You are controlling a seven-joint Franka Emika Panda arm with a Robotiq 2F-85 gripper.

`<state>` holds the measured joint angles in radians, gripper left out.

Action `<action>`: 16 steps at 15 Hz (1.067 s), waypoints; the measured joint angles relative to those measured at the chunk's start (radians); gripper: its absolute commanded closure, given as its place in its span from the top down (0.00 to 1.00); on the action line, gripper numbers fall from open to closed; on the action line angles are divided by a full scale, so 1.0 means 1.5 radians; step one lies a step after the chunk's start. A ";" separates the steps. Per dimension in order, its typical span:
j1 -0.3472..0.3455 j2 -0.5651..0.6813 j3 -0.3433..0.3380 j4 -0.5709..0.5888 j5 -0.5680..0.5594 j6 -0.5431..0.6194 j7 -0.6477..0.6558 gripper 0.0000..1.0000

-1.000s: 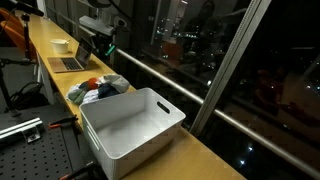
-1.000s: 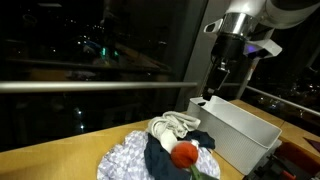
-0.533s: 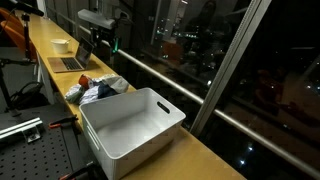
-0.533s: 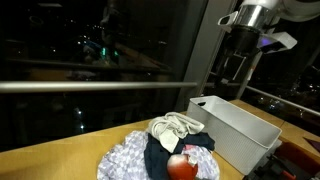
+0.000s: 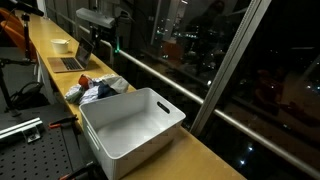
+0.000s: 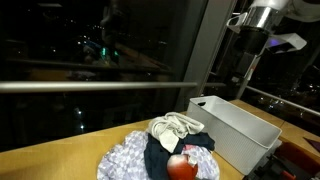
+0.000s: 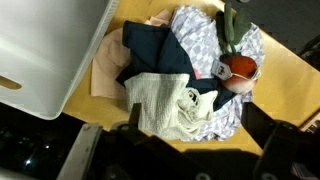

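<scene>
The red item (image 7: 239,74) lies on the grey patterned cloth while my open gripper is above the cream knitted cloth (image 7: 160,101), so next I pick up the red item first.
My gripper (image 7: 198,130) is open and empty, its two dark fingers (image 7: 262,122) spread wide above a pile of clothes on the wooden counter. In the wrist view a cream knitted cloth (image 7: 165,100) lies right under the jaws. A navy garment (image 7: 150,50), a grey patterned cloth (image 7: 205,38) and a red item (image 7: 240,68) lie beyond it. In both exterior views the gripper (image 5: 104,45) (image 6: 243,82) hangs well above the pile (image 5: 103,88) (image 6: 180,150), touching nothing.
A white plastic bin (image 5: 130,125) (image 6: 240,125) (image 7: 45,50) stands empty right beside the pile. A laptop (image 5: 70,63) and a pale bowl (image 5: 61,45) sit farther along the counter. A dark window with a rail (image 5: 170,80) runs along the counter's far edge.
The jaws have gone from nearly closed to wide open, and the arm has risen away from the clothes pile. The pile has settled slightly.
</scene>
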<state>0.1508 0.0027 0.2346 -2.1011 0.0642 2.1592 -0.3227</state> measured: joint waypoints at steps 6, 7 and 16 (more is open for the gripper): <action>0.000 0.000 0.000 0.000 0.000 0.000 0.000 1.00; 0.000 0.000 0.000 0.000 0.000 0.000 0.000 1.00; -0.006 0.001 -0.034 0.009 -0.031 -0.001 -0.006 1.00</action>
<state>0.1416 0.0048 0.1830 -2.0880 0.0184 2.1577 -0.3324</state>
